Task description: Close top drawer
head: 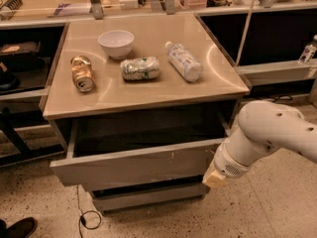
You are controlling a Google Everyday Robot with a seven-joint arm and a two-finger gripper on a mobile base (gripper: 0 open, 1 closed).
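My gripper is low at the end corner of the top drawer's front. I should move it up and inward onto the drawer's front before I push.
The top drawer of the grey cabinet stands pulled out, its flat handleless front panel facing me with small pale scuffs, and its inside is dark and looks empty. My gripper is at the end of the white arm, at the right end of the drawer front, touching or nearly touching the panel. Only its pale tip shows. A second grey drawer front below is shut.
On the tan cabinet top lie a white bowl, a crushed gold can, a crumpled silver-green can and a plastic bottle on its side. Shelving stands behind and at both sides. A cable lies on the speckled floor.
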